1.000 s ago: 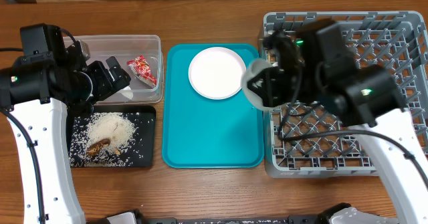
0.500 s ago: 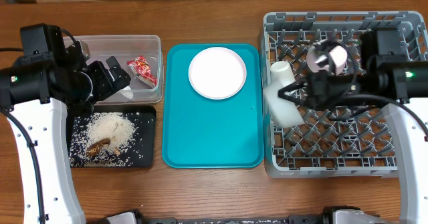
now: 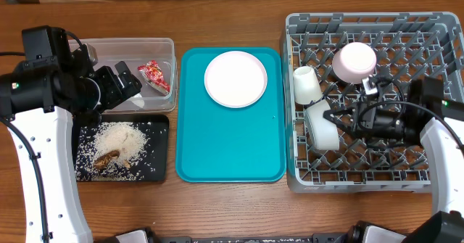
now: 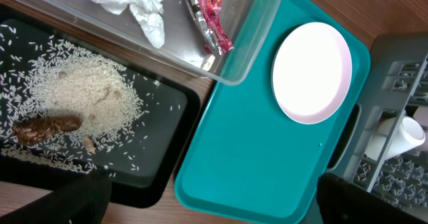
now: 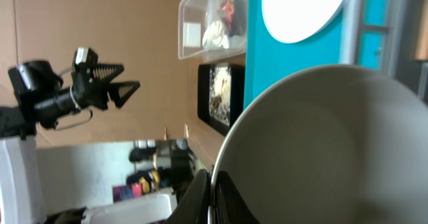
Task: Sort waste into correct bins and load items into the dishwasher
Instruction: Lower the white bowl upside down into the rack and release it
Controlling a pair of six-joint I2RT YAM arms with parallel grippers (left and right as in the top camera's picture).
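The white bowl's hollow [image 5: 321,154] faces the free pegs of the rack [image 3: 354,158], so my right gripper should now tilt the bowl opening down and release once it rests there.
My right gripper [image 3: 330,118] is shut on the rim of a white bowl [image 3: 321,132], which stands on edge in the left part of the grey dish rack [image 3: 435,25]. In the right wrist view the fingers [image 5: 212,190] pinch that rim, and the bowl [image 5: 314,150] fills the lower right of the frame. A white cup [image 3: 305,84] and an upturned pale-pink bowl [image 3: 354,60] sit in the rack. The large plate [image 3: 235,78] lies on the teal tray [image 3: 228,156]. My left gripper [image 3: 133,83] is open and empty above the clear tub [image 3: 109,51], which holds the red wrapper [image 3: 154,75] and the napkin [image 4: 137,0].
The black tray [image 3: 156,167] in front of the tub holds rice [image 3: 119,141] and a brown scrap [image 3: 107,157]. The teal tray lies between the bins and the rack. Bare wooden table shows at the front and back edges.
My right arm swung back over the rack and brought the bowl from the rack's left edge down among the pegs, on edge. The pink bowl is uncovered. The left arm has not moved.
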